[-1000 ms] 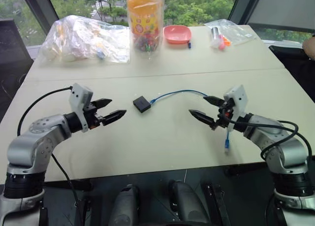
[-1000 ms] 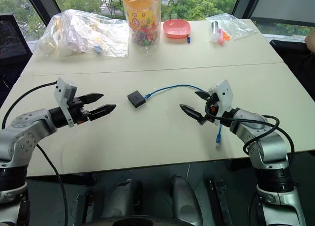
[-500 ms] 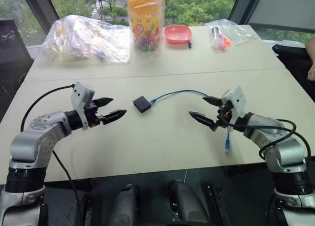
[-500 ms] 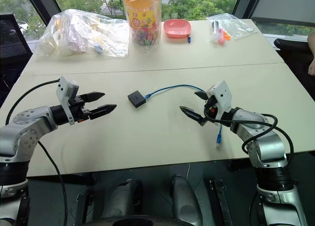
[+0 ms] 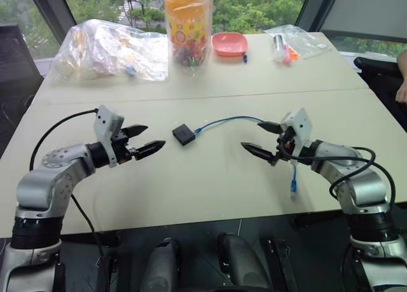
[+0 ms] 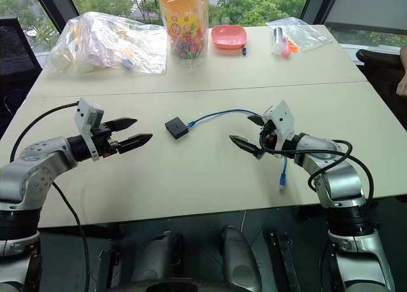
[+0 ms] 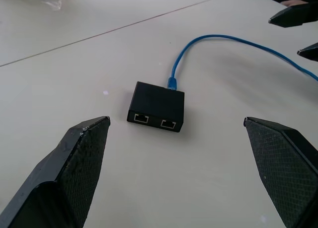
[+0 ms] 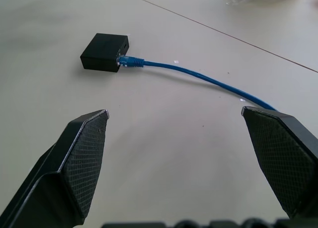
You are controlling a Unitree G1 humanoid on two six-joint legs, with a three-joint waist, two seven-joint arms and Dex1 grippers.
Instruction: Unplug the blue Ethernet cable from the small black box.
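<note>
I expect that when I lift the small black box, the blue Ethernet cable (image 5: 232,118) will stay connected and come along, because its plug (image 5: 198,131) is in the box's far side.
The small black box (image 5: 183,134) lies flat on the beige table, midway between my two grippers. The blue Ethernet cable (image 5: 229,120) is plugged into the box's right side (image 8: 130,62). It arcs rightward past my right gripper (image 5: 251,134), and its free clear plug (image 5: 294,189) rests near the table's front edge. My left gripper (image 5: 154,136) is open, a short way left of the box and pointing at it. The right gripper is open too, right of the box, and the cable passes beside its far finger. Two empty ports (image 7: 155,121) face the left gripper. Neither gripper touches anything.
At the back of the table stand a clear plastic bag of items (image 5: 108,50), a tall jar of sweets (image 5: 187,25), a pink bowl (image 5: 229,44) and a small clear bag (image 5: 296,41). A person's hand (image 5: 400,82) shows at the right edge.
My right wrist has rolled a little. Box, cable and left gripper stay as they were, and both grippers remain open.
</note>
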